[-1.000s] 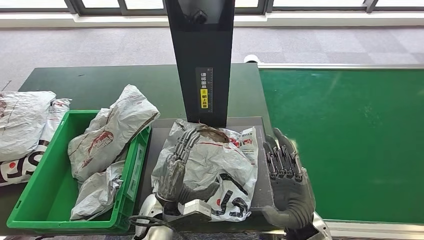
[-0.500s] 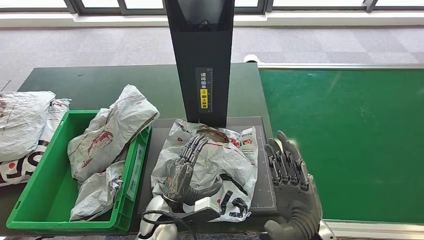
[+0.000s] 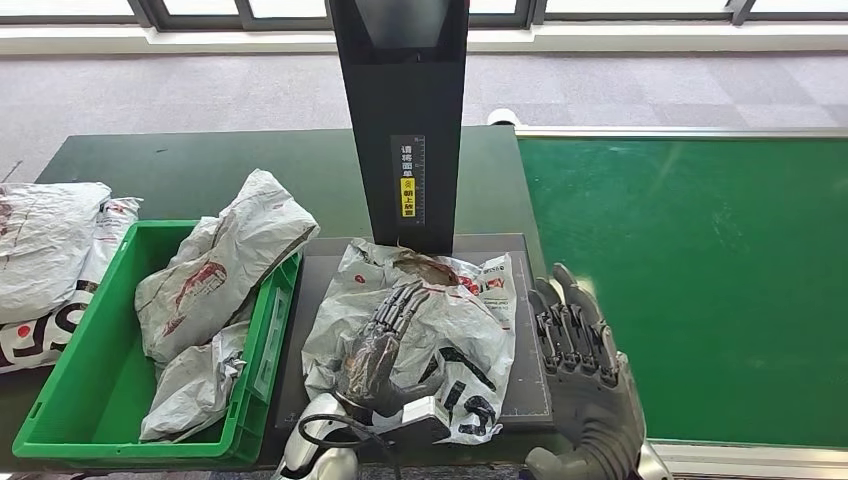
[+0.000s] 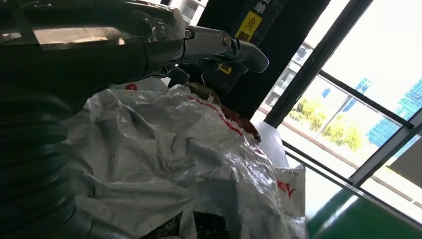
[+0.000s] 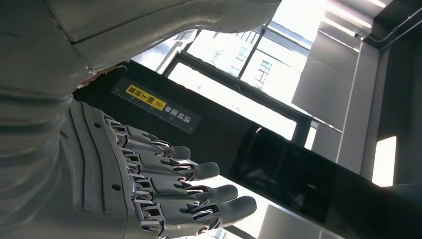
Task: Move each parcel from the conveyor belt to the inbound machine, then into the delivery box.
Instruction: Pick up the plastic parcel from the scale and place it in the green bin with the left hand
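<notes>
My left gripper will have the crumpled white parcel point(image 3: 446, 342) fold and bunch around it when it lifts the parcel, because the parcel's loose wrapping lies in slack wrinkles point(image 3: 480, 335).
A crumpled white parcel point(image 3: 455, 325) with red and black print lies on the grey platform point(image 3: 325, 268) of the inbound machine, at the foot of its black column point(image 3: 400, 110). My left hand point(image 3: 383, 338) lies over the parcel's left half, fingers stretched toward the column and thumb spread to the side. In the left wrist view the fingers point(image 4: 214, 42) reach out just above the parcel point(image 4: 174, 154), holding nothing. My right hand point(image 3: 580, 345) stands open at the platform's right edge, fingers straight point(image 5: 164, 184), apart from the parcel.
The green delivery box point(image 3: 60, 350) sits left of the platform with two white parcels point(image 3: 225, 265) in it. More parcels point(image 3: 45, 240) lie on the dark table left of the box. The green conveyor belt point(image 3: 700, 280) runs on the right.
My left hand has slid a little to the right and back toward me across the parcel. My right hand has drawn back slightly toward the near edge. The parcel stays where it was.
</notes>
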